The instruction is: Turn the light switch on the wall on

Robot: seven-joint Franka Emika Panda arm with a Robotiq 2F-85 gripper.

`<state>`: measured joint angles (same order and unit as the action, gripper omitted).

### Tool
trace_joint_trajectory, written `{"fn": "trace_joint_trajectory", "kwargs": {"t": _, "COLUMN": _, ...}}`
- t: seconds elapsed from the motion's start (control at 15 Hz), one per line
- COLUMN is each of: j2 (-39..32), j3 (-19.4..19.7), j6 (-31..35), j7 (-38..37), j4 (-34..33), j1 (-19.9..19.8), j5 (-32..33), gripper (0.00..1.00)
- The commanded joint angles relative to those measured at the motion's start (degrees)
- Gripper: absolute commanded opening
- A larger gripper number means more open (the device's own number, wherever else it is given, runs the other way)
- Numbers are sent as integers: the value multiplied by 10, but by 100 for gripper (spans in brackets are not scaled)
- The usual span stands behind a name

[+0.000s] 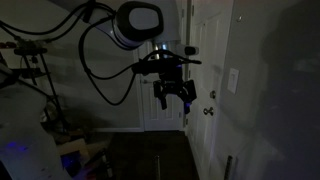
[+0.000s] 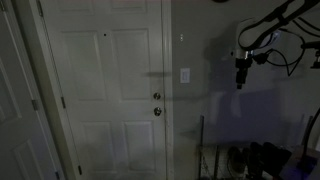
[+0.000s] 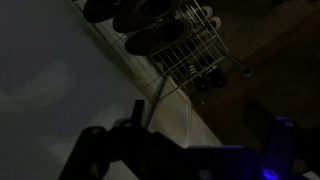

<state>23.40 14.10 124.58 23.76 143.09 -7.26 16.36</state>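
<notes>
The light switch [image 1: 233, 80] will light up this whole room when the gripper pushes it, as the floor [image 1: 150, 150] beside the door lies in deep darkness.
The room is dark. The light switch [image 1: 233, 80] is a small white upright plate on the pale wall [image 1: 272, 60], beside the door. It also shows in an exterior view [image 2: 185, 75]. My gripper [image 1: 173, 102] hangs in the air with its fingers pointing down, open and empty. It is well short of the switch and at about its height. In an exterior view the gripper [image 2: 240, 80] is away from the wall [image 2: 210, 115], to the side of the switch. The wrist view shows the dark fingers [image 3: 175, 125] spread apart, over the wall [image 3: 50, 70] and floor; the switch is out of view there.
A white panelled door [image 2: 105, 90] with two metal knobs [image 2: 156, 104] stands next to the switch. A wire rack with shoes [image 3: 185, 45] stands on the floor by the wall, also in an exterior view [image 2: 250, 158]. Cables and clutter [image 1: 75, 150] lie behind the arm.
</notes>
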Motion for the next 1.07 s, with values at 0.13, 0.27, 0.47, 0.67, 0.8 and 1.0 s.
{"fn": "trace_joint_trajectory", "kwargs": {"t": 0.13, "j2": -12, "j3": 9, "j6": 30, "j7": 31, "j4": 2, "j1": -4, "j5": 0, "gripper": 67}}
{"fn": "trace_joint_trajectory", "kwargs": {"t": 0.27, "j2": -34, "j3": 22, "j6": 69, "j7": 59, "j4": -6, "j1": 3, "j5": -11, "gripper": 53}}
{"fn": "trace_joint_trajectory", "kwargs": {"t": 0.47, "j2": -76, "j3": 50, "j6": 155, "j7": 131, "j4": -18, "j1": 29, "j5": -70, "gripper": 34}}
{"fn": "trace_joint_trajectory", "kwargs": {"t": 0.67, "j2": -122, "j3": 64, "j6": 208, "j7": 216, "j4": -31, "j1": 58, "j5": -164, "gripper": 15}}
{"fn": "trace_joint_trajectory", "kwargs": {"t": 0.8, "j2": -148, "j3": 69, "j6": 215, "j7": 287, "j4": -45, "j1": 80, "j5": -259, "gripper": 4}}
{"fn": "trace_joint_trajectory", "kwargs": {"t": 1.0, "j2": -173, "j3": 113, "j6": 211, "j7": 400, "j4": -77, "j1": 148, "j5": -404, "gripper": 0}}
